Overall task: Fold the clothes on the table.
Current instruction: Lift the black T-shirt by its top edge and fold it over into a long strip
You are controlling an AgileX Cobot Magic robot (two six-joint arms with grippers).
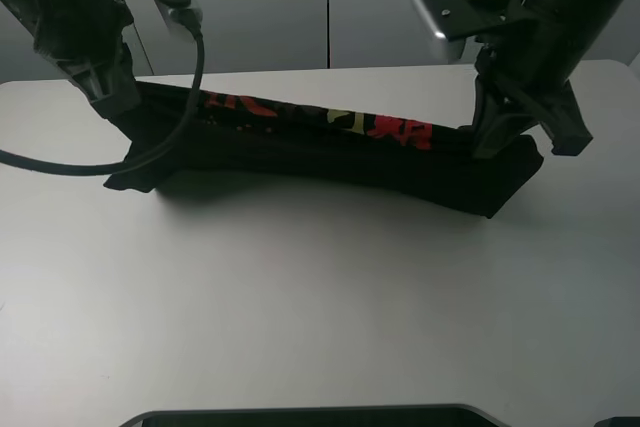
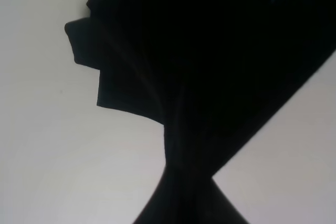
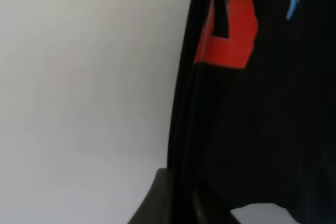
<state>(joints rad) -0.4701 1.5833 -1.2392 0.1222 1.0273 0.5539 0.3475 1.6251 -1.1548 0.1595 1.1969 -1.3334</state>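
Note:
The black T-shirt is slanted, with its end in my left gripper (image 1: 150,117) farther out from my base than the other end. I should draw that end (image 1: 185,155) closer and lay it down level.
The black T-shirt (image 1: 300,147) with red and yellow characters hangs stretched as a long band between my two grippers over the far half of the white table (image 1: 300,297). My left gripper (image 1: 118,112) is shut on its left end, where a sleeve droops to the table. My right gripper (image 1: 490,142) is shut on its right end, which sags in a fold. In the left wrist view the dark cloth (image 2: 210,51) narrows into the gripper (image 2: 186,203). In the right wrist view the shirt (image 3: 273,103) shows red and blue print above the gripper (image 3: 181,203).
A black cable (image 1: 190,77) loops from the left arm across the shirt's left part and out over the table. A dark flat object (image 1: 310,415) lies at the table's near edge. Grey wall panels stand behind the table.

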